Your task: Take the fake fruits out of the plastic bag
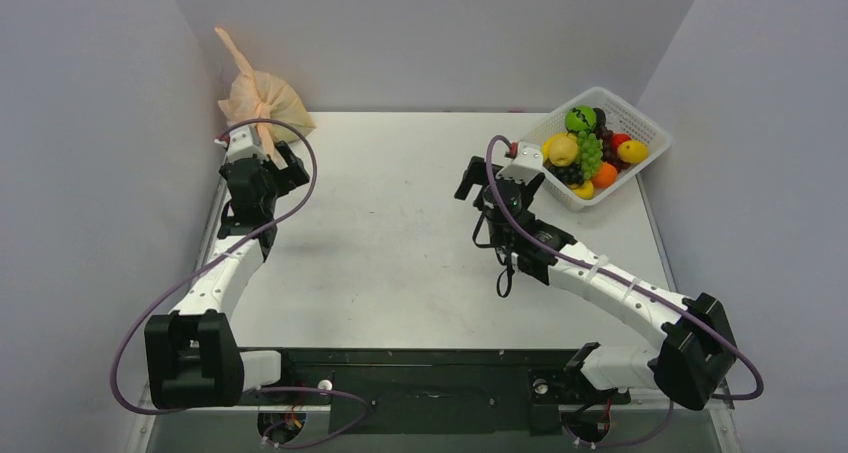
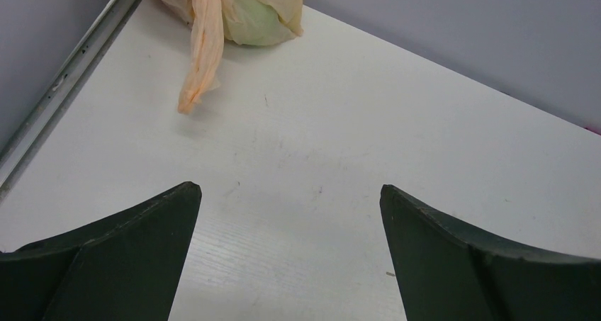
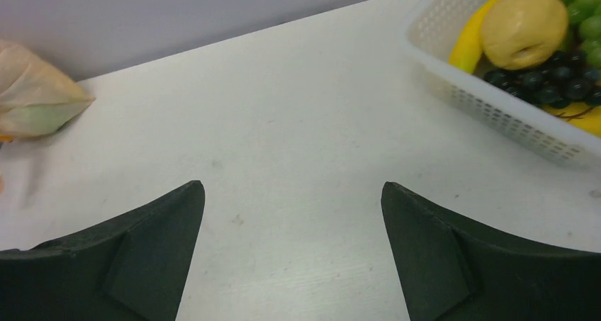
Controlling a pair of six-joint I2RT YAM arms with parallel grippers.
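The bag's twisted handle [image 2: 206, 44] trails loose toward the open fingers of my left gripper. I keep reaching until the fingers are on both sides of the handle's end [image 2: 190, 100], then close them.
The peach-orange plastic bag [image 1: 262, 98] lies tied in the far left corner against the wall, its twisted handle [image 2: 202, 52] trailing onto the table. A pale green fake fruit [image 2: 256, 23] shows through the bag's film; the other fruits inside are hidden. My left gripper [image 1: 268, 168] [image 2: 290, 190] stands open just short of the handle's end, holding nothing. My right gripper [image 1: 498, 178] [image 3: 293, 186] is open over the bare table middle, with the bag [image 3: 35, 98] far to its left.
A white lattice basket [image 1: 640, 123] [image 3: 496, 115] stands at the back right, filled with several toy fruits such as a yellow pear [image 3: 524, 27], dark grapes and a green ball. Grey walls close in the table on three sides. A metal rail [image 2: 64, 80] runs along the left edge.
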